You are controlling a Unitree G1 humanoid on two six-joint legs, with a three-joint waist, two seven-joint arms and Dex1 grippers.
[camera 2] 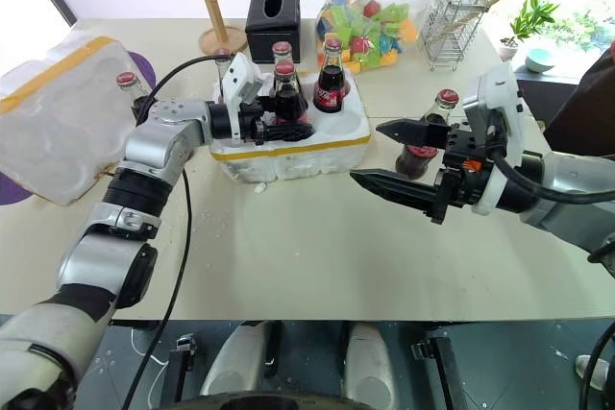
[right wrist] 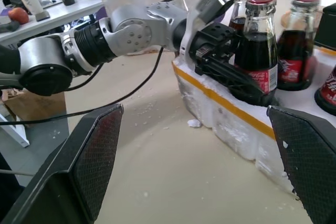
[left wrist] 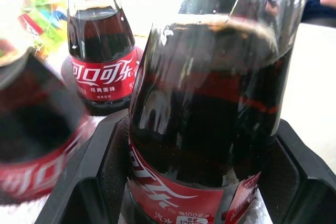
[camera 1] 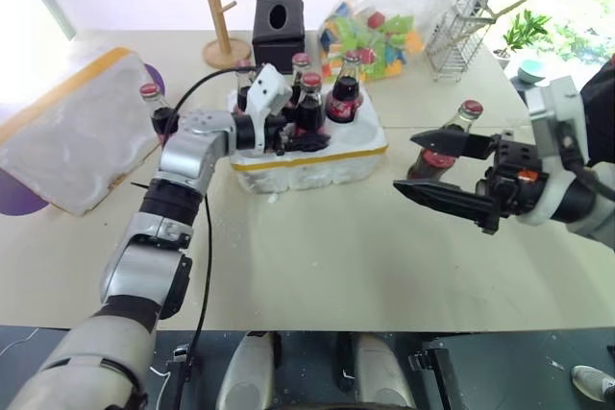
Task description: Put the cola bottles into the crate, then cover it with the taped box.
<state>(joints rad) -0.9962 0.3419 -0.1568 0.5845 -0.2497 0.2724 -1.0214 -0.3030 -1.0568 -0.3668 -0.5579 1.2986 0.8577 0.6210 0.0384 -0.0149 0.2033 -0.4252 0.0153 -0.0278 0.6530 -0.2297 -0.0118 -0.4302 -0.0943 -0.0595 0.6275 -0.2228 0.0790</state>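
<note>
My gripper will lower the standing cola bottle [camera 1: 444, 146] into the crate, and the bottle should go down only as far as its label, because the bottles there show labels [camera 1: 342, 108] above the foam.
The crate [camera 1: 317, 162], a low white foam tray with a yellow band, stands mid-table with several cola bottles in it. My left gripper [camera 1: 312, 132] is shut on one cola bottle [camera 1: 310, 108] at the crate's front left corner. That bottle is upright, with the black fingers [right wrist: 231, 77] around its lower body, and it looms between the pads [left wrist: 100, 161]. Another cola bottle [camera 1: 151, 108] stands beside the tilted taped box [camera 1: 77, 132] at the left. My right gripper [camera 1: 405, 163] is open and empty, just in front of a cola bottle [camera 1: 468, 117] standing on the table.
A wooden mug tree [camera 1: 216, 7], a black tissue box [camera 1: 279, 18], a bag of coloured blocks [camera 1: 380, 21] and a wire rack [camera 1: 466, 31] line the far edge. A purple mat [camera 1: 19, 194] lies under the taped box. Foam crumbs [right wrist: 194, 123] dot the table near the crate.
</note>
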